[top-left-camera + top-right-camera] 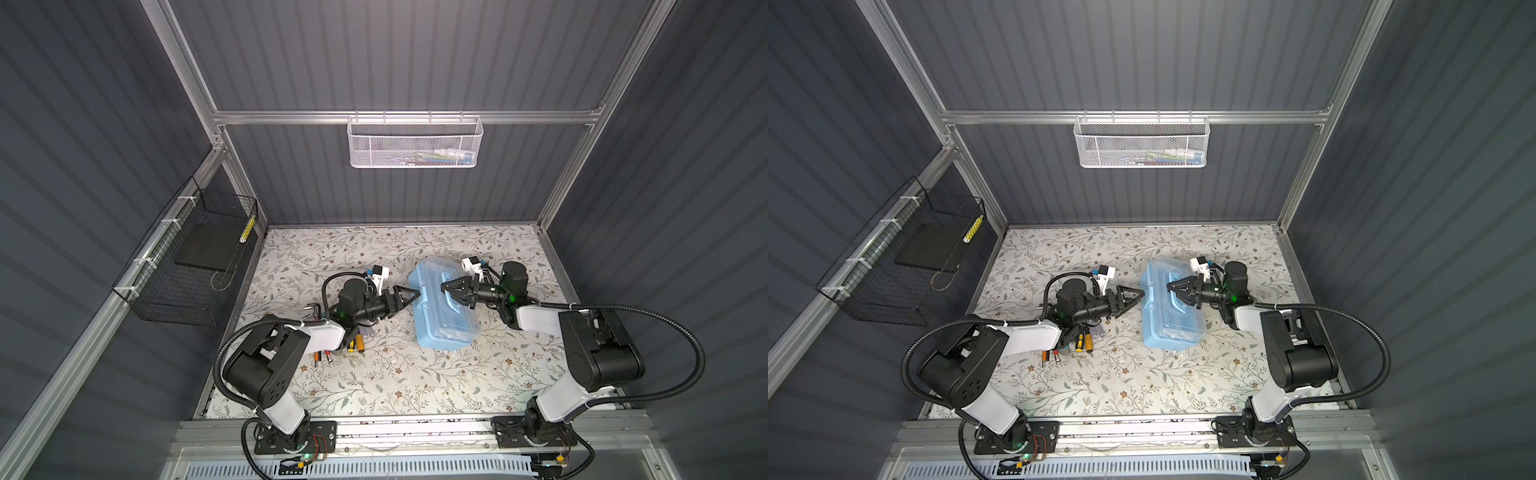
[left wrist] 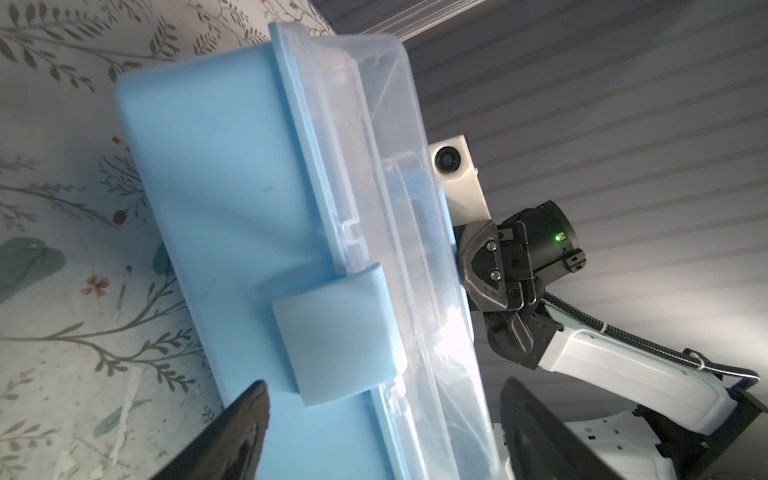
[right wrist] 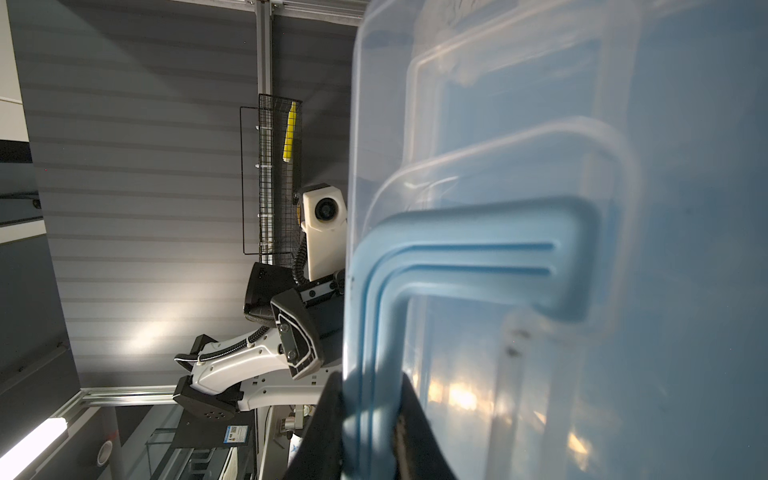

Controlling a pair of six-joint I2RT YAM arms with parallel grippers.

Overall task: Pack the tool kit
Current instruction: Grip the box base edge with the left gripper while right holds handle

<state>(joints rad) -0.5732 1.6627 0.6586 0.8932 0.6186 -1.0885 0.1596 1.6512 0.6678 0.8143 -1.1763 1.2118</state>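
Observation:
The blue latch holds the tool kit's lid to its base. Next, my left gripper flips the latch open and moves away before my right gripper lifts the kit's lid.
The tool kit box, light blue with a clear lid, rests on the flowered table right of centre. My right gripper reaches over the lid and is shut on the arched blue handle. My left gripper is at the box's left side, open, its fingers standing either side of the base and lid below the blue latch. Yellow-black screwdrivers and hex keys lie partly hidden under my left arm.
A white mesh basket hangs on the back rail with small items inside. A black wire basket on the left wall holds a black pad and a yellow item. Dark walls close in the table on three sides.

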